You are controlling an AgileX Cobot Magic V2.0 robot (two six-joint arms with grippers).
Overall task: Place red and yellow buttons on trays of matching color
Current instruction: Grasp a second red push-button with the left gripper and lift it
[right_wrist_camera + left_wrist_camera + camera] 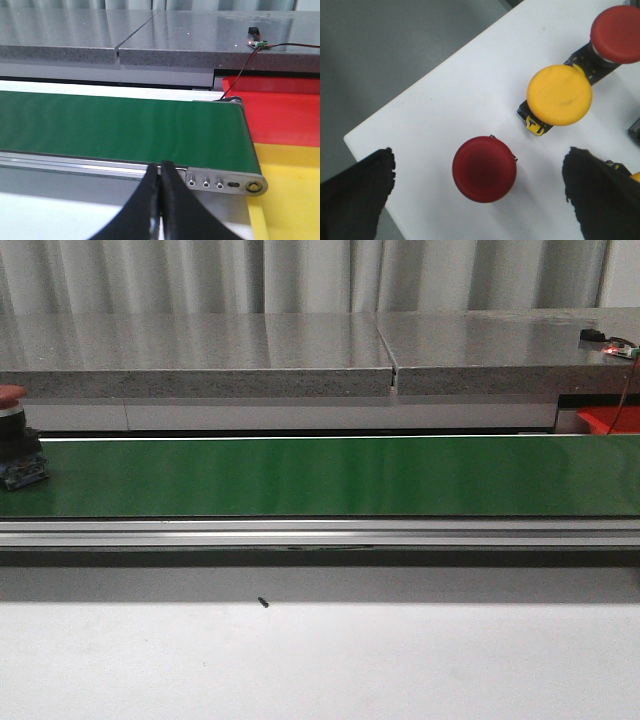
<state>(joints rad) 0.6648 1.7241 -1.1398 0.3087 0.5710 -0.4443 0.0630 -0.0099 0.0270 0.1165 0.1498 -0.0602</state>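
The red button is clear of the yellow button and stands in the middle between my left gripper's open fingers. I should keep going down until the fingers close around its cap.
In the left wrist view my left gripper is open above a white table, its black fingers wide on either side of a red button without touching it. Beyond stand a yellow button and a second red button. In the front view another red button rides the left end of the green belt. My right gripper is shut on nothing, short of the belt's right end. The red tray and the yellow tray lie past that end; the red tray also shows in the front view.
A grey stone counter runs behind the belt, with a small circuit board and wire on its right. A metal rail edges the belt's near side. The white table's corner drops off close to the left gripper.
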